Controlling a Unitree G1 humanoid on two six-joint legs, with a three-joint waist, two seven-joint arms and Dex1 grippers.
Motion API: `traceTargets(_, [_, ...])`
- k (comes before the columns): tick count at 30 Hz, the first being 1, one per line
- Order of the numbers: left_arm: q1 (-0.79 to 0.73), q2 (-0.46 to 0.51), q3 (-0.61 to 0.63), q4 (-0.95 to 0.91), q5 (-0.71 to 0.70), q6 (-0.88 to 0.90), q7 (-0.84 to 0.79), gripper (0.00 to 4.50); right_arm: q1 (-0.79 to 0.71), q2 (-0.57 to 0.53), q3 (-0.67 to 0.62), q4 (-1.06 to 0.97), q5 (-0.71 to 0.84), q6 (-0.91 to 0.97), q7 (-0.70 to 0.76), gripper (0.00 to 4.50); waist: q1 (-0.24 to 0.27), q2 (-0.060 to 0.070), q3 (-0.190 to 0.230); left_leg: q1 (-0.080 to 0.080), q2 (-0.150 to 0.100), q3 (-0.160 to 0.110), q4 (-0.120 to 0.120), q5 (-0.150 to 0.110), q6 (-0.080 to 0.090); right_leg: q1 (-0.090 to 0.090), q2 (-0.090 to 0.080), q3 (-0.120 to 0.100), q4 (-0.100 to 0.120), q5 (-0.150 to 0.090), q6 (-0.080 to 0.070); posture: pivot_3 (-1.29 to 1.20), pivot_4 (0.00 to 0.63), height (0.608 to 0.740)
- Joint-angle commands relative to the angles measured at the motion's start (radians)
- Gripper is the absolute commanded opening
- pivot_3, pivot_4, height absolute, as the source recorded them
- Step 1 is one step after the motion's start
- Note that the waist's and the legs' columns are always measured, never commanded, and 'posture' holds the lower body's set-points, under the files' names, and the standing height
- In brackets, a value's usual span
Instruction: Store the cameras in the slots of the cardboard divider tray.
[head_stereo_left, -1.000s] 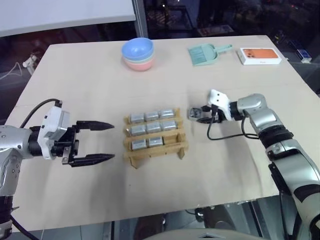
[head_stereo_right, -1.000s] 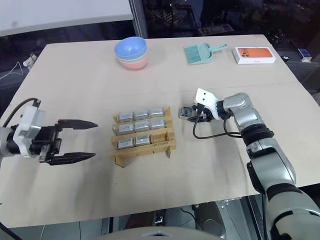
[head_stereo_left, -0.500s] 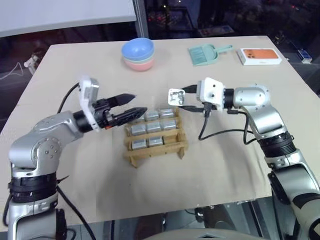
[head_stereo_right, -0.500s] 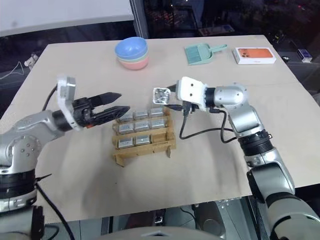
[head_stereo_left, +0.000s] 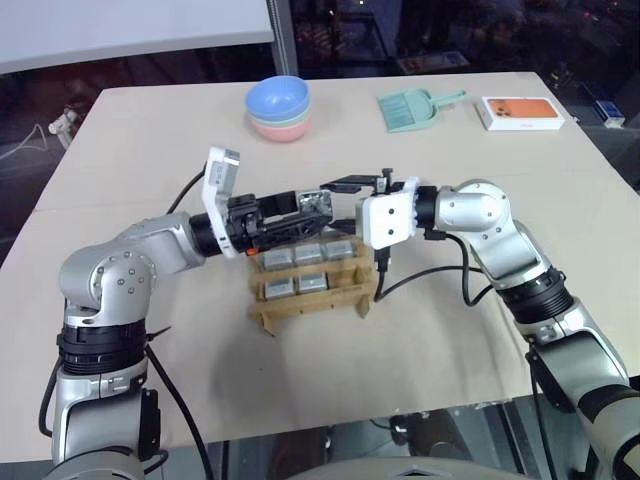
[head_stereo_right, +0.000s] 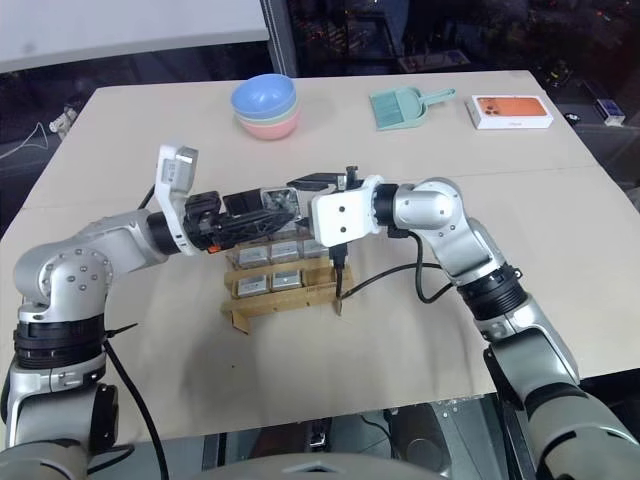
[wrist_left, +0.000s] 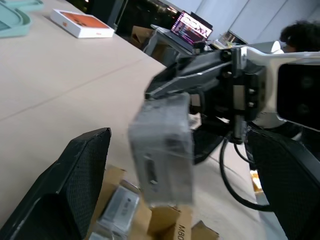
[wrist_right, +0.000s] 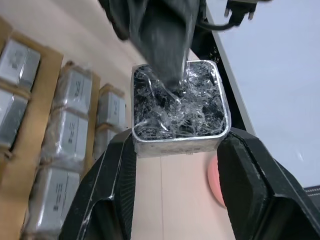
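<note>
My left gripper should grab the camera by its sides and lower it into the empty slot (wrist_left: 162, 220), because my right gripper clamps the camera from above and below.
The cardboard divider tray (head_stereo_left: 335, 296) sits mid-table with several silver-grey cameras (head_stereo_left: 310, 254) in its slots. Above the tray's far row hangs one more camera (head_stereo_left: 316, 203), wrapped in clear film. My right gripper (wrist_right: 177, 143) reaches in from the right and is shut on its sides. My left gripper (wrist_left: 177, 137) comes from the left, level and open. Its black fingers (wrist_left: 75, 185) stand either side of that same camera without closing on it. In the right wrist view a left finger (wrist_right: 162, 35) crosses in front of the camera's dark face (wrist_right: 177, 107).
Stacked bowls (head_stereo_left: 277, 107) stand at the far middle of the table. A teal dustpan (head_stereo_left: 410, 108) and a white-and-orange phone box (head_stereo_left: 520, 111) lie at the far right. A black cable (head_stereo_left: 430, 272) loops from my right wrist down beside the tray.
My right gripper has carried the camera up from the table right of the tray to above its far row. My left gripper has swung right and forward to straddle it.
</note>
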Motion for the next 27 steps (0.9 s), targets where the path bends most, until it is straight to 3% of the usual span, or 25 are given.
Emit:
traceTargets(1, [-0.014, 0.013, 0.034, -0.011, -0.028, -0.003, -0.013, 4.5, -0.013, -0.005, -0.013, -0.012, -0.001, -0.031, -0.021, 1.78, 0.0, 0.0, 0.0, 0.0, 0.0, 0.0, 0.0, 0.0, 0.0, 0.0, 0.0, 0.0, 0.0, 0.0, 0.0, 0.0, 0.15, 0.74])
traceTargets(9, [-0.015, 0.022, 0.056, 0.003, -0.04, -0.003, -0.016, 4.5, -0.014, -0.014, -0.013, 0.015, -0.006, -0.051, -0.023, 1.78, 0.0, 0.0, 0.0, 0.0, 0.0, 0.0, 0.0, 0.0, 0.0, 0.0, 0.0, 0.0, 0.0, 0.0, 0.0, 0.0, 0.15, 0.74])
traceTargets(12, [-0.013, 0.027, 0.055, 0.008, -0.041, -0.002, -0.025, 3.67, -0.015, -0.011, -0.012, 0.019, -0.007, -0.055, -0.025, 1.78, 0.0, 0.0, 0.0, 0.0, 0.0, -0.001, 0.0, 0.0, 0.0, 0.0, 0.0, 0.0, 0.0, 0.0, 0.0, 0.0, 0.15, 0.74])
traceTargets(18, [-0.01, 0.03, 0.045, 0.015, -0.036, -0.003, -0.039, 0.75, -0.018, -0.009, -0.01, 0.014, -0.01, -0.058, -0.028, 1.78, 0.0, 0.0, 0.0, 0.0, 0.0, -0.001, 0.0, 0.0, 0.0, 0.001, 0.0, -0.001, 0.0, 0.0, 0.0, 0.0, 0.15, 0.74])
traceTargets(27, [-0.016, 0.029, 0.031, 0.024, -0.017, -0.013, -0.061, 0.62, -0.014, -0.003, -0.011, 0.0, -0.002, -0.054, -0.03, 1.78, 0.0, 0.0, 0.0, 0.002, 0.0, -0.002, 0.0, 0.0, 0.0, 0.003, 0.0, -0.002, -0.001, 0.0, 0.0, 0.0, 0.15, 0.74])
